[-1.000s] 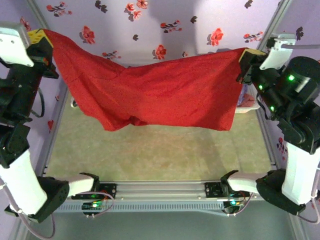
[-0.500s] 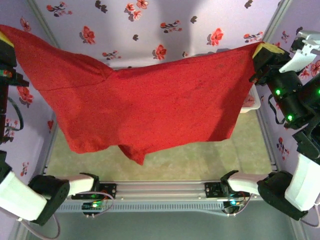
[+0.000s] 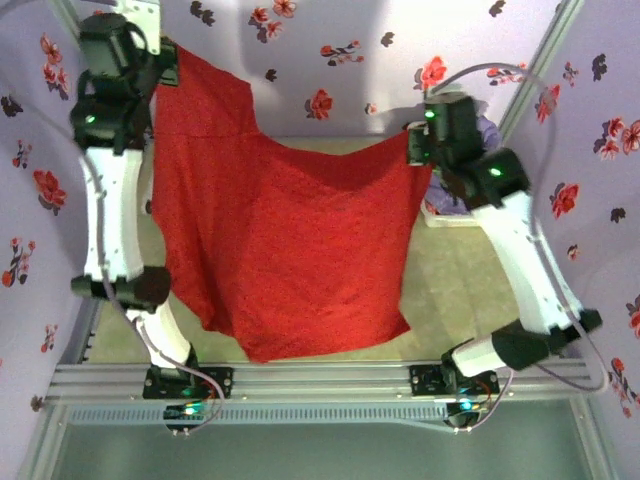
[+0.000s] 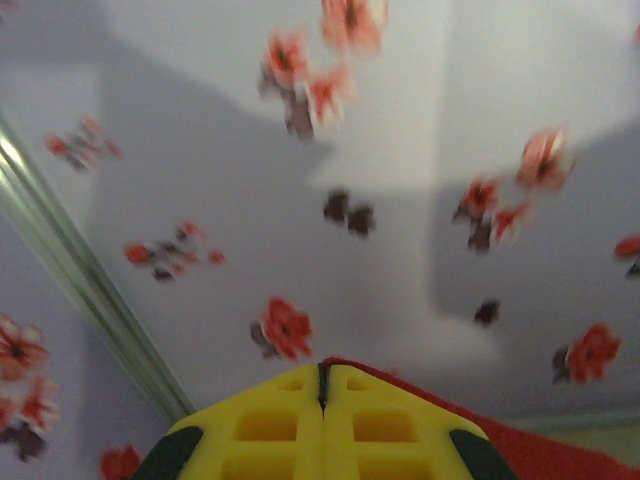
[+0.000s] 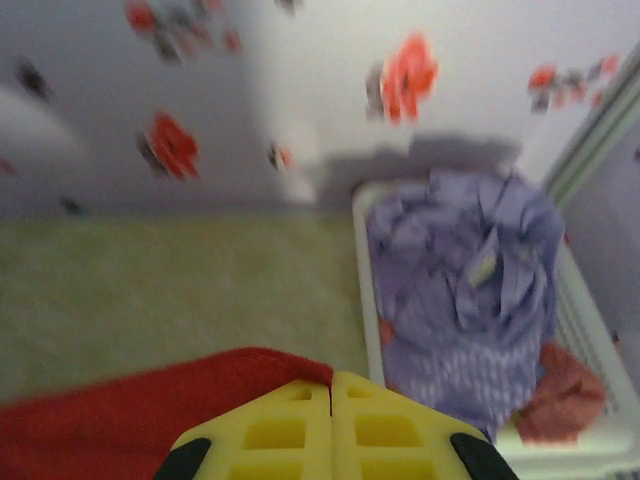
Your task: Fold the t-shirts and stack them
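Note:
Next, my left gripper pulls its corner (image 3: 186,62) of the t-shirt up and away from my right gripper before it lays the t-shirt down, because the red t-shirt's upper edge (image 3: 330,155) droops between my grippers.
The bright red t-shirt (image 3: 290,250) hangs spread between my two grippers above the table, and its lower hem reaches the near rail. My left gripper (image 3: 165,58) is shut on its upper left corner, high at the back left. In the left wrist view, red cloth (image 4: 530,450) comes out beside the shut yellow fingers (image 4: 322,368). My right gripper (image 3: 413,150) is shut on the upper right corner, lower than the left. Red cloth (image 5: 130,420) trails left of its shut fingers (image 5: 331,378). A pale lavender t-shirt (image 5: 470,280) lies crumpled in the basket.
The white plastic basket (image 5: 360,260) stands at the back right of the table (image 3: 470,290), behind my right arm, and also holds a reddish cloth (image 5: 565,395). Flowered walls close in the back and sides. A metal rail (image 3: 320,380) runs along the near edge.
Both arms have swung from wide apart near the camera toward the back. The right gripper has moved inward and lower, and the red shirt now hangs longer and narrower, slanting down to the right.

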Robot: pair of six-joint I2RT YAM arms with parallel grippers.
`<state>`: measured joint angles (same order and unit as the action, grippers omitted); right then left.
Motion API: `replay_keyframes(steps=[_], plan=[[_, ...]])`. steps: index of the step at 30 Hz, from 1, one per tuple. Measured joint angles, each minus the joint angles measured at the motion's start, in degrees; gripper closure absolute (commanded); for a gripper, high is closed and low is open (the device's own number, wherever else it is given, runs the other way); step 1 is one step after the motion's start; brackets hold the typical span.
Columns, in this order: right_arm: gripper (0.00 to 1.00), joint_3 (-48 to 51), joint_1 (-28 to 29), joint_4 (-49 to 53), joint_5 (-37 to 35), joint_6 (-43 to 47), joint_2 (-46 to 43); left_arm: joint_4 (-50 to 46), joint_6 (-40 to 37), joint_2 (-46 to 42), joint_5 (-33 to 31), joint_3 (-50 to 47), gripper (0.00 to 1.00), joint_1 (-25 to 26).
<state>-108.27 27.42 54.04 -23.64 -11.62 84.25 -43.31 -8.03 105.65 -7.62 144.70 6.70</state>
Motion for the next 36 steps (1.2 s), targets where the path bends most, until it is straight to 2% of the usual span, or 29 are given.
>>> replay_keyframes(steps=[4, 8, 13, 19, 22, 25, 30, 36], plan=[[1.0, 5.84, -0.68, -1.22, -0.63, -0.68, 5.33, 0.44, 0.5, 5.92, 3.69, -5.16, 1.0, -3.23], [1.0, 10.56, -1.53, -4.63, -0.83, -0.61, 8.26, 1.42, 1.81, 12.31, 6.03, -6.08, 1.0, -4.74], [1.0, 9.18, -3.85, -7.58, -1.9, 0.55, 14.14, 2.29, 3.23, 16.96, 7.76, -6.01, 1.0, -4.59], [1.0, 2.51, -4.83, -7.63, -2.58, 3.08, 16.44, 2.19, 3.45, 16.09, 8.35, -5.07, 1.0, -4.74], [1.0, 2.27, -4.76, -9.01, -2.03, 4.04, 12.28, 1.49, 3.39, 13.7, 8.35, -4.04, 1.0, -5.2], [1.0, 3.37, -4.17, -10.27, 0.35, 5.33, 4.35, 0.7, 2.97, 8.9, 8.33, -3.61, 1.0, -5.73], [1.0, 3.34, -2.56, -11.65, 1.4, 7.3, -9.25, 0.02, 1.99, -3.56, 8.37, -2.29, 1.0, -5.84], [1.0, 2.08, -1.18, -11.82, 2.03, 8.92, -15.85, 0.94, 1.51, -18.75, 8.76, -2.19, 1.0, -5.86]])
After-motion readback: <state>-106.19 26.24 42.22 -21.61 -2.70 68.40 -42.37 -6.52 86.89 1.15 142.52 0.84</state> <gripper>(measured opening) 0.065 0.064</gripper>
